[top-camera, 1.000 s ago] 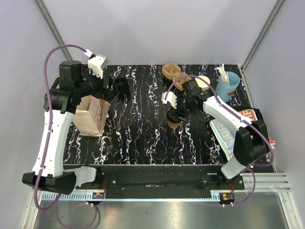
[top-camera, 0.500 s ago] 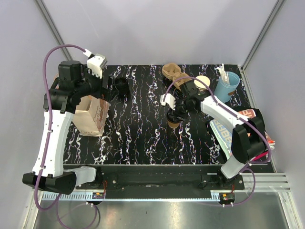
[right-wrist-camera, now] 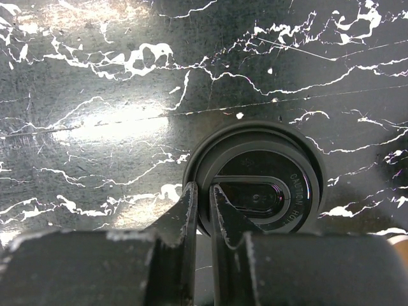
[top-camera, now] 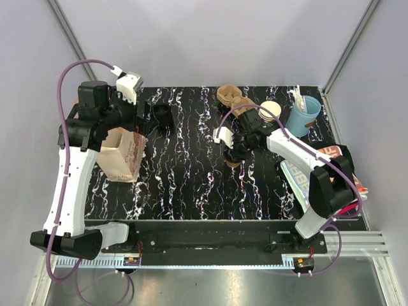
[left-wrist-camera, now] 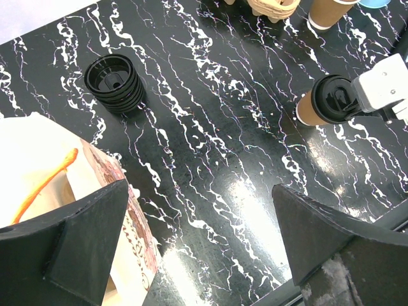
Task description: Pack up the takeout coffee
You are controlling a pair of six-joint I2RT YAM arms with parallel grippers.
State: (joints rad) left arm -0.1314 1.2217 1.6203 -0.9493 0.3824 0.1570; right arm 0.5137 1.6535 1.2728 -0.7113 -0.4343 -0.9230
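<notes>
The paper bag (top-camera: 121,157) is standing far from the takeout coffee in the robot's right gripper, so the robot should raise the coffee (top-camera: 233,162) out of the way while its left gripper moves the bag closer.
The takeout coffee (top-camera: 233,161) is a small tan cup with a black lid (right-wrist-camera: 258,188), standing mid-table; it also shows in the left wrist view (left-wrist-camera: 326,101). My right gripper (top-camera: 236,150) is right over it. In the right wrist view the right gripper (right-wrist-camera: 203,191) has its jaws almost together, pinching the lid's left rim. My left gripper (top-camera: 144,117) is open and empty, held above the table by the brown paper bag (top-camera: 121,155). In the left wrist view the left gripper (left-wrist-camera: 199,210) shows the bag's open top (left-wrist-camera: 44,185) at its left finger.
A stack of black lids (top-camera: 164,115) sits at the back left. A cardboard cup carrier (top-camera: 228,96), a stack of tan cups (top-camera: 271,109) and a light blue cup (top-camera: 304,115) stand at the back right. Printed packets (top-camera: 303,178) lie at the right edge.
My right wrist has come down a little over the cup. The cup has barely moved. The left arm has stayed still.
</notes>
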